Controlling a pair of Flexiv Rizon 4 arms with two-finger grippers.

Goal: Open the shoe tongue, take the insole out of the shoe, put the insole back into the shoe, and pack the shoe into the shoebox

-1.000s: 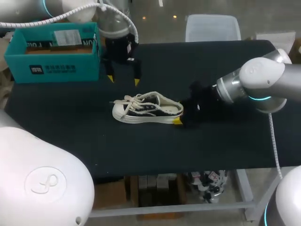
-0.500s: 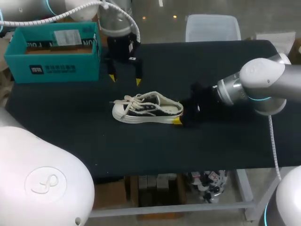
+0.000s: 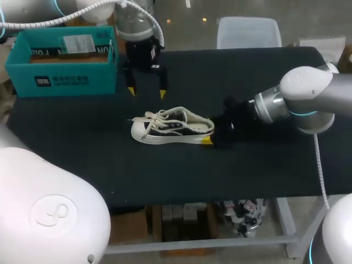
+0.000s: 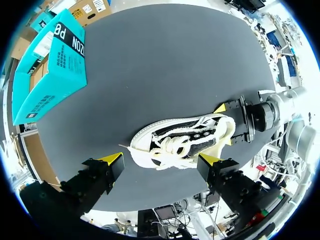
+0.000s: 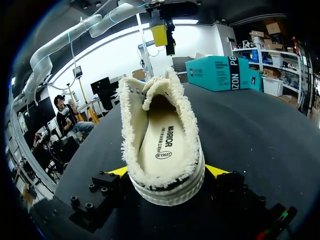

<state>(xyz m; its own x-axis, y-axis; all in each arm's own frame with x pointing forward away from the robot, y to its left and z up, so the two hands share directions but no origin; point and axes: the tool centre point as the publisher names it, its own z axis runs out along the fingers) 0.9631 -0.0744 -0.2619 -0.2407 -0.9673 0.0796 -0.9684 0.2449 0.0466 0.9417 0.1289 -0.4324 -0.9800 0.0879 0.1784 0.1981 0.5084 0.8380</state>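
Note:
The shoe's collar [image 3: 197, 117] gapes at the heel behind front laces; the insole will lift out whole, heel-first.
A white-soled black canvas shoe [image 3: 171, 127] with cream laces lies on its sole mid-table, toe toward the left. My right gripper [image 3: 210, 132] is at its heel. In the right wrist view the heel sits between the fingers of that gripper [image 5: 166, 172], which is closed on it with a yellow tip against each side. The cream insole [image 5: 162, 137] lies inside the shoe, and the tongue [image 5: 151, 96] is folded over ahead of it. My left gripper [image 3: 146, 92] hangs open above the table behind the shoe. From its own view, the left gripper [image 4: 161, 160] looks down on the shoe [image 4: 182, 142].
A teal shoebox [image 3: 63, 61] stands open at the back left corner, also seen beyond the shoe [image 4: 52, 70]. The black tabletop [image 3: 264, 165] stretches bare to the front and right of the shoe.
My left gripper has shifted slightly toward the back. The shoe and my right arm stay where they were.

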